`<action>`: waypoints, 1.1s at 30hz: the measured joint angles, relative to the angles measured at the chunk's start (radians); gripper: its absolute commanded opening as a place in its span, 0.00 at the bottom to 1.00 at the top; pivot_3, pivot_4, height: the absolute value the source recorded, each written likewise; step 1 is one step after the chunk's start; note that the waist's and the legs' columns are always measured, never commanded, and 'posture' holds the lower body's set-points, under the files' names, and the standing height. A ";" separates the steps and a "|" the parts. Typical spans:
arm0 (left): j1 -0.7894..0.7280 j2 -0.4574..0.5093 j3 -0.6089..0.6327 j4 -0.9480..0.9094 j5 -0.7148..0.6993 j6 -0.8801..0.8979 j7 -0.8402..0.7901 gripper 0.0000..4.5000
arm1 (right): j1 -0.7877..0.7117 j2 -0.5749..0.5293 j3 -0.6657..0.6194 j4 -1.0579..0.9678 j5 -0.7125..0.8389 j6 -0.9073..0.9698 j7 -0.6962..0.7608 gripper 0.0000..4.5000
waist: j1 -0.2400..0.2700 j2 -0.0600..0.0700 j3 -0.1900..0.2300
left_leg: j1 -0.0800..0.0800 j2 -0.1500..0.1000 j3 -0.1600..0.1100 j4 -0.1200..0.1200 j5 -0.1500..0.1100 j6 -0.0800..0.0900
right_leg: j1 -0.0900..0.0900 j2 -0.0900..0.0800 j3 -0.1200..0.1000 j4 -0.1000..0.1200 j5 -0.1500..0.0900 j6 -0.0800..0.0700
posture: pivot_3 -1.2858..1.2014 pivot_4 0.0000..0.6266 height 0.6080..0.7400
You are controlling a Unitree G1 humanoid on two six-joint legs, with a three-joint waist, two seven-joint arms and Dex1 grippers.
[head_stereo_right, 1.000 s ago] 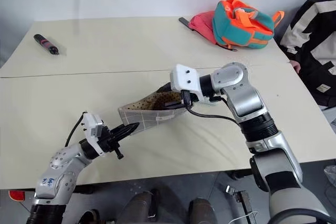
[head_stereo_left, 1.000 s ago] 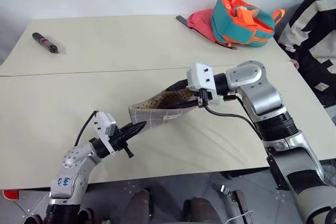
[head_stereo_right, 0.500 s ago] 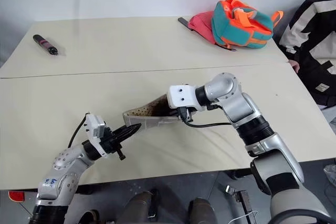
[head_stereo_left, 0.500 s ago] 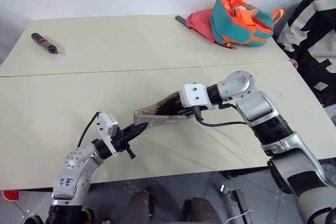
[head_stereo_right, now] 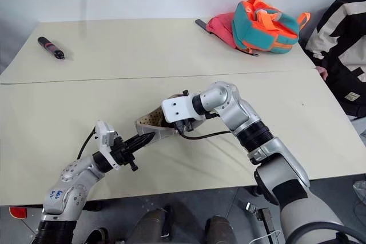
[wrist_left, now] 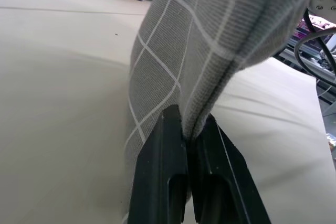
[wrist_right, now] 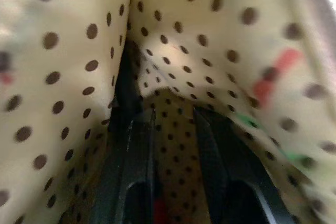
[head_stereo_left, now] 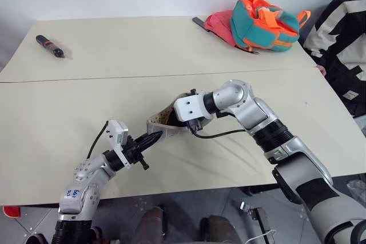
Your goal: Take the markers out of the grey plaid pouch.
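Observation:
A patch of red can be seen between my right gripper's fingers, so I expect a red part to come into view when I pick up the black marker [wrist_right: 126, 83].
The grey plaid pouch [head_stereo_left: 160, 126] hangs just above the table between my two hands, bunched up, with its tan dotted lining showing at the mouth. My left gripper [head_stereo_left: 155, 137] is shut on the pouch's lower edge; the left wrist view has the plaid fabric [wrist_left: 178, 51] pinched between the fingers [wrist_left: 163, 161]. My right gripper [wrist_right: 172, 113] is pushed inside the pouch, fingers apart, with dotted lining all round. A slim dark stick, the marker [wrist_right: 126, 77], lies in the lining's fold past one finger. I cannot tell whether it is touched.
A thick black-and-red pen [head_stereo_left: 49, 46] lies at the far left of the cream table [head_stereo_left: 86, 101]. A teal-and-orange backpack [head_stereo_left: 263, 21] and a pink item [head_stereo_left: 217, 24] sit at the far right. A black-and-white garment [head_stereo_left: 343, 38] is beyond the right edge.
My right hand has dropped and gone left, deep into the pouch's mouth, and its fingers have narrowed. The pouch has bunched up shorter toward my left gripper, which kept its place and grip.

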 measured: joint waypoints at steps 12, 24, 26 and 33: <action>0.000 -0.012 -0.009 -0.008 -0.003 0.018 0.011 0.00 | 0.000 0.024 0.004 0.063 -0.061 -0.061 -0.048 0.26 | -0.002 0.000 0.000 | 0.001 0.000 0.000 0.000 0.000 0.000 | 0.000 0.000 0.000 0.000 0.000 0.000 | 0.52 0.24 1.00; 0.000 -0.013 -0.006 -0.018 -0.003 0.029 0.038 0.00 | -0.016 0.087 0.036 0.154 -0.154 -0.129 -0.149 0.26 | -0.016 -0.001 -0.001 | 0.003 0.000 0.000 0.000 0.000 0.000 | 0.002 0.000 0.001 0.001 0.000 0.000 | 0.52 0.24 1.00; 0.000 -0.013 -0.006 -0.022 -0.003 0.032 0.040 0.00 | -0.016 0.084 0.035 0.153 -0.154 -0.121 -0.142 0.26 | -0.018 -0.001 -0.001 | 0.003 0.000 0.000 0.000 0.000 0.000 | 0.002 0.000 0.001 0.001 0.000 0.000 | 0.52 0.24 1.00; 0.002 -0.012 -0.019 -0.035 -0.002 0.033 0.041 0.00 | -0.001 0.077 0.034 0.142 -0.151 -0.081 -0.096 0.01 | -0.016 -0.001 -0.002 | 0.004 0.000 -0.001 -0.001 0.000 0.000 | 0.004 0.000 0.000 0.000 0.000 0.000 | 0.52 0.24 1.00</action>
